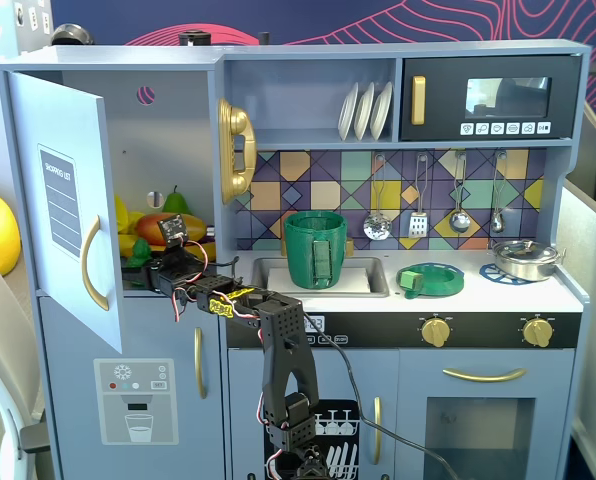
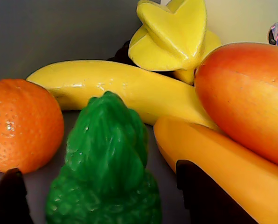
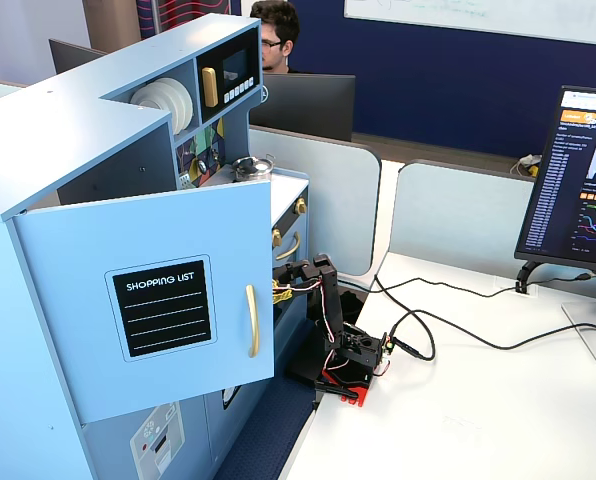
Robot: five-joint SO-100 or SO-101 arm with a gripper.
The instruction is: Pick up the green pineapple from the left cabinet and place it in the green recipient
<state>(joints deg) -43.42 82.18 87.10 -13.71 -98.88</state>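
The green pineapple (image 1: 138, 253) is in front of the mango (image 1: 152, 229), so the green pineapple will come loose when I lift it, and the mango will stay in place.
The left cabinet's door (image 1: 68, 215) stands open; its "shopping list" label also shows in a fixed view (image 3: 161, 308). The green pineapple (image 2: 106, 163) lies on the cabinet floor, crown pointing away, and shows as a green bit in a fixed view (image 1: 138, 252). My gripper (image 2: 99, 186) is open, with one dark fingertip (image 2: 9, 198) to the pineapple's left and the other to its right, small gaps on both sides. In a fixed view the gripper (image 1: 144, 268) reaches into the cabinet. The green recipient (image 1: 316, 248) stands in the sink.
Around the pineapple lie an orange (image 2: 22, 123), a yellow banana (image 2: 120, 88), a starfruit (image 2: 171, 37), a mango (image 2: 246, 93) and an orange-yellow banana (image 2: 218, 163). A green pear (image 1: 175, 200) stands at the back. A flat green dish (image 1: 430, 279) sits on the counter.
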